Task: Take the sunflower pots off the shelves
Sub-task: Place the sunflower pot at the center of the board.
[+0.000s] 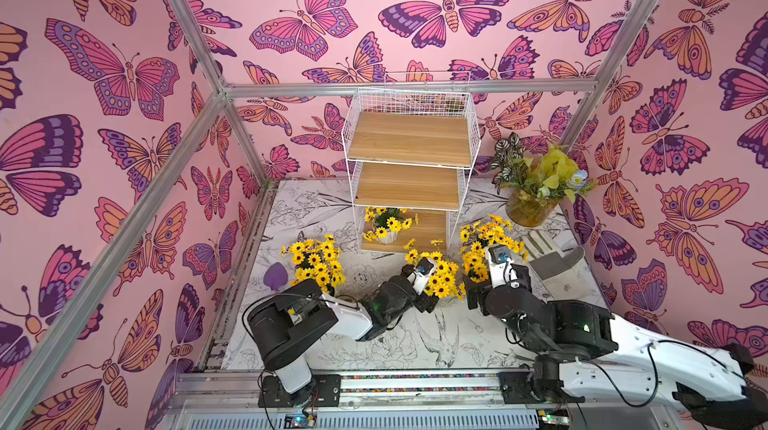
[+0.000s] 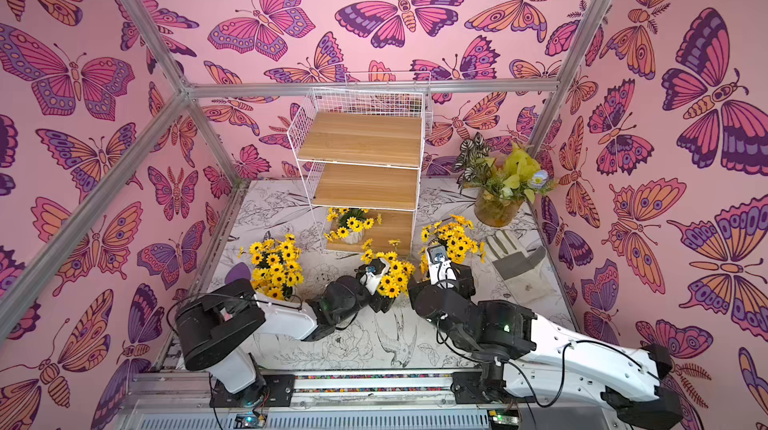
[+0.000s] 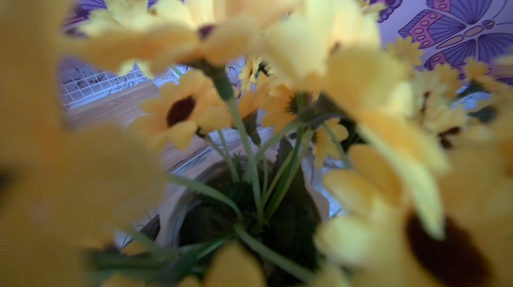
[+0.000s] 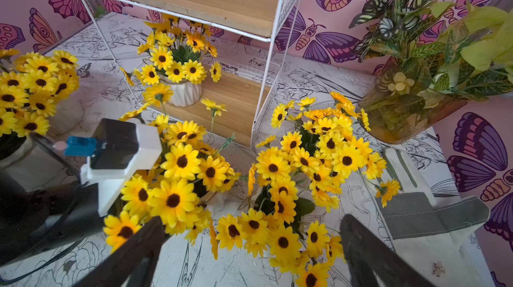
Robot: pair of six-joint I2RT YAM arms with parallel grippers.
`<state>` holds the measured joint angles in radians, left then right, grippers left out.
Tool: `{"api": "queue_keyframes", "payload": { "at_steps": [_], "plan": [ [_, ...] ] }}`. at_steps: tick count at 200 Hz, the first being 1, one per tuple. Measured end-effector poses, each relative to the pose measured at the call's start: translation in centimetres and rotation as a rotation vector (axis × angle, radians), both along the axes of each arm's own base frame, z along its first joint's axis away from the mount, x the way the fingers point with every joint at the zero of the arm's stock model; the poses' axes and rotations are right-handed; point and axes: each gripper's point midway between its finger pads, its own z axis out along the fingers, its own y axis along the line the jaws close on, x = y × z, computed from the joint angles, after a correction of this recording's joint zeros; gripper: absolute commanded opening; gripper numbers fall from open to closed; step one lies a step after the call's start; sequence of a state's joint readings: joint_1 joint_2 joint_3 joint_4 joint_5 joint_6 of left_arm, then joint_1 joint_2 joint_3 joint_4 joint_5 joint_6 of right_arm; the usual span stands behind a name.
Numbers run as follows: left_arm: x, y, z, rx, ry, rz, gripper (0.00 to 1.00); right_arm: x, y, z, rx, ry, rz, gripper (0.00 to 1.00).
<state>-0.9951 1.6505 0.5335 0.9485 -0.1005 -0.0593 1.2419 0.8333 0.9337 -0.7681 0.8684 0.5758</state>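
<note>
The middle sunflower pot (image 1: 442,276) is in front of the bottom board. My left gripper should put it down nearer me (image 1: 457,320) first, and then my right gripper will reach in.
The shelves (image 1: 409,139) are a white wire rack with three wooden boards. One sunflower pot (image 1: 387,236) stands on the bottom board, also seen in the right wrist view (image 4: 184,92); the two upper boards are bare. Three bunches of sunflower pots stand on the table: left (image 1: 316,261), middle (image 1: 440,278) and right (image 1: 486,236). My left gripper (image 1: 430,301) is buried in the middle bunch; its wrist view shows only blurred blooms and a white pot rim (image 3: 177,205), jaws hidden. My right gripper (image 4: 249,255) is open just in front of the right bunch (image 4: 305,160), holding nothing.
An amber glass vase (image 1: 530,207) with patterned leaves stands at the back right. A white and grey glove (image 1: 548,257) lies right of the right bunch. A purple object (image 1: 275,275) sits by the left bunch. Pink butterfly walls close in the table.
</note>
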Motion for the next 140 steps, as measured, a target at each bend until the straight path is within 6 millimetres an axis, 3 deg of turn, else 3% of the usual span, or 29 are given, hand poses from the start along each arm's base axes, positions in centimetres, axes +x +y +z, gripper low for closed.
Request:
{"api": "queue_keyframes", "payload": {
  "at_steps": [36,67,107,140],
  "plan": [
    [-2.1,-0.2,2.8,-0.055,-0.033,-0.046,0.50,0.3,-1.4,0.9,0.012,-0.031,-0.040,0.99],
    [-3.7,-0.6,3.5,-0.058,-0.032,-0.086,0.49,0.4,-2.4,1.4,-0.007,-0.045,-0.059,0.99],
    [-4.9,-0.8,2.1,-0.026,-0.009,-0.119,0.50,0.4,-3.3,2.3,0.001,-0.063,-0.078,0.99],
    [-5.4,-1.2,-0.8,0.026,0.030,-0.138,0.52,0.5,-3.7,2.6,-0.001,-0.071,-0.090,0.99]
  ]
}}
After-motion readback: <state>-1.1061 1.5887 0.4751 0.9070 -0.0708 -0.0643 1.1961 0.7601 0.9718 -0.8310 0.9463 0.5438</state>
